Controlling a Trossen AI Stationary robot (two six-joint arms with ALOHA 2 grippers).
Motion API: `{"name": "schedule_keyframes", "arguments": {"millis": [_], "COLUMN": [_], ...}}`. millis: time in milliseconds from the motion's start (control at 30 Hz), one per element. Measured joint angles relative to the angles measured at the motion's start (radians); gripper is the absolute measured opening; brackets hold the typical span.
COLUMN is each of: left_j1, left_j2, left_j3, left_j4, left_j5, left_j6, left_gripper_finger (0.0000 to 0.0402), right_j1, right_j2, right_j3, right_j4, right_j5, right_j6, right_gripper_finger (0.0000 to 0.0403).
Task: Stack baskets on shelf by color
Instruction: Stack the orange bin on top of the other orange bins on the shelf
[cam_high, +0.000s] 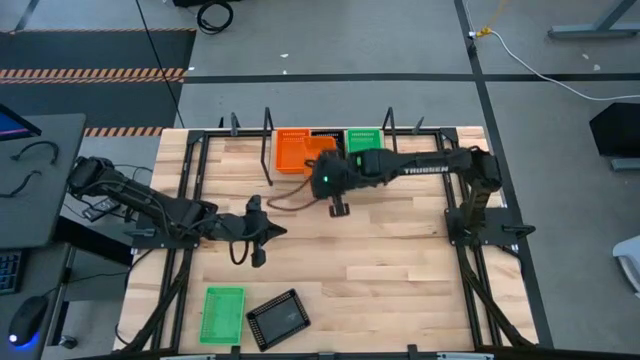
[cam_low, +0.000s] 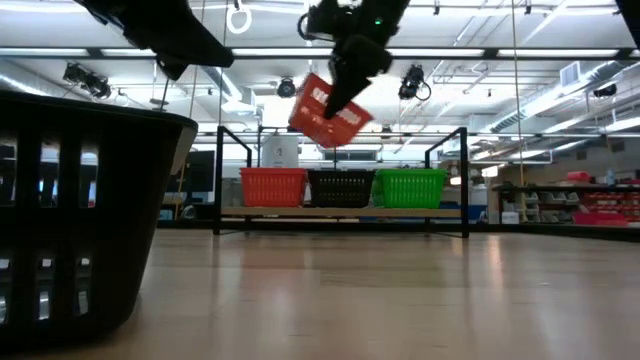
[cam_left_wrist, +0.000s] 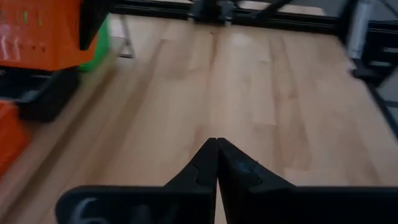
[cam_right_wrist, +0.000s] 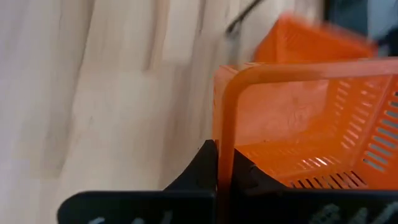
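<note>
The orange basket hangs tilted from my right gripper in front of the shelf's end closer to my left gripper. Next, I should set it down on the table for my left gripper to pick up.
On the shelf at the table's far edge stand an orange basket, a black basket and a green basket, side by side on their bottoms. My right gripper is shut on a second orange basket, high in the air in front of the shelf. A green basket and a black basket lie on the table near its front edge. My left gripper hangs shut and empty over the table's left middle. My right gripper pinches the orange basket's rim at one wall, one finger inside the basket and one outside. The fingers slant down from above. The basket is lifted clear of table and shelf and hangs tilted below the fingers.
The black basket near the front edge fills the left of the low view. Black frame rails run along both sides of the table. Bare wood lies between the shelf and the front edge.
</note>
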Motion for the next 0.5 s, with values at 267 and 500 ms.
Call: {"name": "schedule_keyframes", "arguments": {"millis": [267, 500], "left_j1": [-0.016, 0.012], "left_j2": [0.000, -0.017], "left_j3": [0.000, 0.000], "left_j4": [-0.007, 0.032], "left_j5": [-0.204, -0.430], "left_j6": [-0.024, 0.103], "left_gripper_finger": [0.0021, 0.0041], "right_j1": [-0.075, -0.032], "right_j2": [0.013, 0.006], "right_j3": [0.000, 0.000], "right_j4": [0.133, -0.126], "right_j5": [-0.110, -0.121], "right_j6": [-0.092, -0.056], "right_gripper_finger": [0.0002, 0.0002]}}
